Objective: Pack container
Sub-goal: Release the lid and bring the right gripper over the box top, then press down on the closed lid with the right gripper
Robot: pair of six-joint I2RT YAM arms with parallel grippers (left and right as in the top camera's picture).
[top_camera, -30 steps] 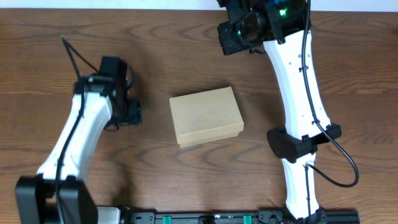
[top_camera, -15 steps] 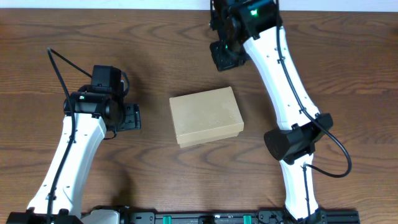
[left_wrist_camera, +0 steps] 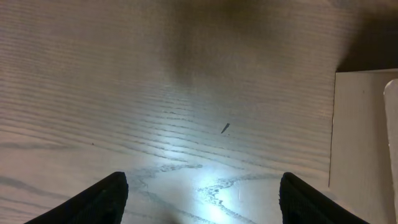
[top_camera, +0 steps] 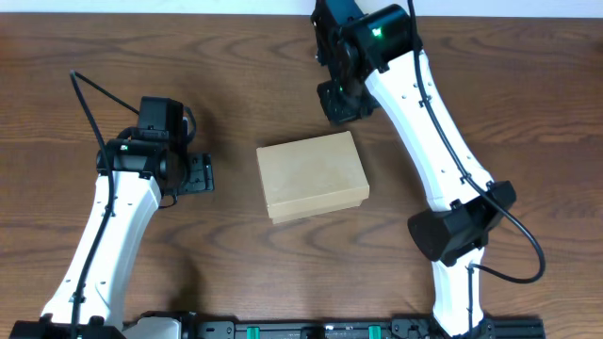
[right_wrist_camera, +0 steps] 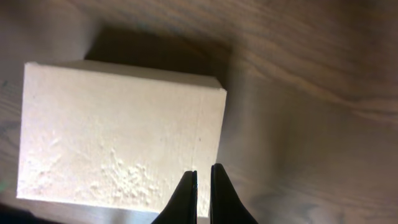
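Observation:
The lid's front edge (top_camera: pixel 318 207) sits slightly high on the box, so next my right gripper comes back over the lid's top (top_camera: pixel 323 176) and presses it down before withdrawing.
The container (top_camera: pixel 313 175), a plain tan cardboard box with its lid down, lies in the middle of the wooden table. It also shows in the right wrist view (right_wrist_camera: pixel 118 143) and at the right edge of the left wrist view (left_wrist_camera: pixel 367 137). My right gripper (top_camera: pixel 339 102) hovers just beyond the box's far right corner; its fingers (right_wrist_camera: pixel 203 186) are nearly together with nothing between them. My left gripper (top_camera: pixel 198 175) sits left of the box, apart from it, with its fingers (left_wrist_camera: pixel 202 193) wide open over bare table.
The dark wooden table (top_camera: pixel 236 75) surrounds the box. A black rail (top_camera: pixel 311 330) runs along the front edge, where both arm bases stand. A pale strip (top_camera: pixel 188 6) lies along the far edge.
My right gripper has moved left and down toward the box's far right corner. My left arm shifted slightly, its gripper staying left of the box. The box has not moved.

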